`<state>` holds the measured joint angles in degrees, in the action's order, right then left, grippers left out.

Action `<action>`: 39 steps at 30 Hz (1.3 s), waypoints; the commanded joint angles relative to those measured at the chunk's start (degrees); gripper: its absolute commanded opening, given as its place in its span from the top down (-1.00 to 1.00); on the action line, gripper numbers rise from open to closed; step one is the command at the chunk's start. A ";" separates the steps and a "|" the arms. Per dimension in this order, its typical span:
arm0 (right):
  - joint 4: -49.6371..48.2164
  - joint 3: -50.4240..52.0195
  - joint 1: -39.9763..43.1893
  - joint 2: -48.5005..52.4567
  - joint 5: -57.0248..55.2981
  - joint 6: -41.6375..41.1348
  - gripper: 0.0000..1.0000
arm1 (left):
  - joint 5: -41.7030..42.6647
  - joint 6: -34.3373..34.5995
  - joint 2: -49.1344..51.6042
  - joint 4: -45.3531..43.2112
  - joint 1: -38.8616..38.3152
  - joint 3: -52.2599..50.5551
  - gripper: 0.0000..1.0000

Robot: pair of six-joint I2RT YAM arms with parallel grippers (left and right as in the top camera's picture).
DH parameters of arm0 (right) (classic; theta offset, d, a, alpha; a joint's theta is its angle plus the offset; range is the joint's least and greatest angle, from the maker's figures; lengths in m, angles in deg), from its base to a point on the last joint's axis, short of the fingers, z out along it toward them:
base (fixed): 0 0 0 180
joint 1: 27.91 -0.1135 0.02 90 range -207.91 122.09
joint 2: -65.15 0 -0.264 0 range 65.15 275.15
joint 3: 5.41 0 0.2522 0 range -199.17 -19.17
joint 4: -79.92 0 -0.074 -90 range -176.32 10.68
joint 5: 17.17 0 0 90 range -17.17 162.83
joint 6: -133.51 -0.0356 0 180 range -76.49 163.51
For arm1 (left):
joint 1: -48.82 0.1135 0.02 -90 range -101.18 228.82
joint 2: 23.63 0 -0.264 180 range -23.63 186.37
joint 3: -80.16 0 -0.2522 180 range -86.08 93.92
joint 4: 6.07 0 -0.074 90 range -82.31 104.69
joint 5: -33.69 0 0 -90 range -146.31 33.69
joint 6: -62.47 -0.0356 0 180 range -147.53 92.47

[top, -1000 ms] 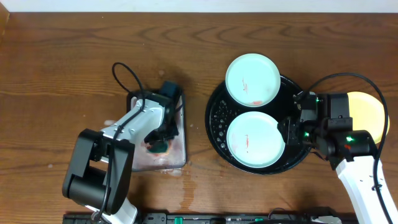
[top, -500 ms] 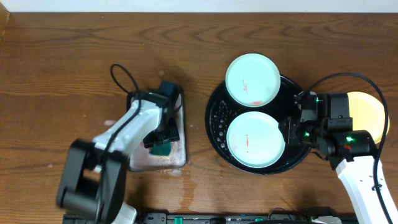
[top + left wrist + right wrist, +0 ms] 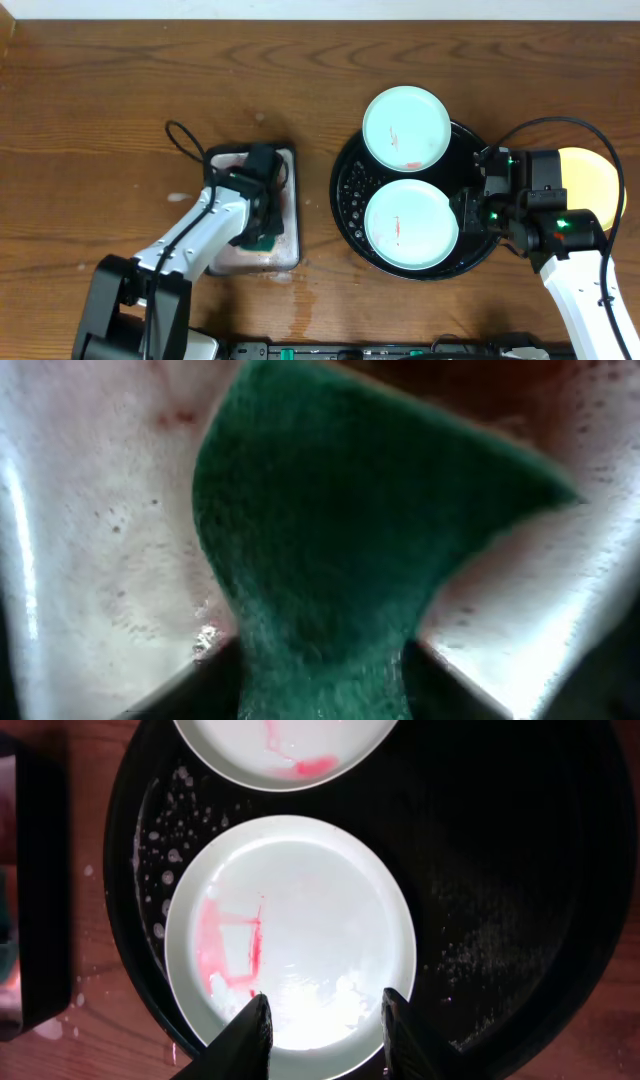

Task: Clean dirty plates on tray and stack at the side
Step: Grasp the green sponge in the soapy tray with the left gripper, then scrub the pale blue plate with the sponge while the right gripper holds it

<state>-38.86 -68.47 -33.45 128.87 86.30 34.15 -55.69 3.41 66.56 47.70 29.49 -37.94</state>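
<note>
The lower plate sits loose in the black tray and has red sauce (image 3: 397, 228) on it, so next my right gripper grips its rim (image 3: 456, 236) while my left gripper scrubs.
Two mint-white plates sit on the black tray (image 3: 470, 160). The upper plate (image 3: 405, 125) rests on the tray's far rim and carries a red smear. The lower plate (image 3: 410, 225) lies flat in the tray, with red sauce on its left half (image 3: 225, 945). My right gripper (image 3: 325, 1005) is open, with both fingertips over this plate's near rim. A yellow plate (image 3: 592, 185) lies on the table to the right of the tray, partly behind the right arm. My left gripper (image 3: 320, 665) is shut on the teal sponge (image 3: 350, 530) above the grey metal tray (image 3: 225, 262).
The grey tray (image 3: 90, 560) is wet and tinged pink. Water droplets speckle the black tray's left floor (image 3: 165, 840). Brown wood tabletop (image 3: 120, 100) extends to the left and back. The right arm's cable (image 3: 560, 125) arcs over the yellow plate.
The left arm has swung, its elbow moving down and left while the wrist stays over the grey tray with the sponge. The right arm and the plates have not moved.
</note>
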 commanded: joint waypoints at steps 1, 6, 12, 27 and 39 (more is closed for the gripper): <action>0.35 -0.20 -0.46 0.04 -0.15 0.02 0.33 | -1.31 -0.72 0.46 -1.66 0.04 -1.05 0.46; 1.36 -0.17 0.33 0.68 -2.84 -3.23 0.31 | -1.25 -3.58 0.46 -2.73 0.04 -0.42 0.85; 1.18 -0.17 4.13 4.76 -4.02 -3.93 0.28 | -1.25 -7.91 -0.90 5.27 0.00 7.58 0.86; -3.56 -0.13 7.10 26.14 4.48 3.13 0.49 | 12.70 -3.69 -3.15 4.98 -13.05 23.08 0.85; -7.91 -0.07 1.79 33.77 2.23 2.03 0.98 | 13.81 10.19 7.28 -8.96 -25.75 22.93 0.85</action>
<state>-46.51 -68.54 -30.41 161.79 91.15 37.67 -43.27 8.13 69.53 39.94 5.75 -15.65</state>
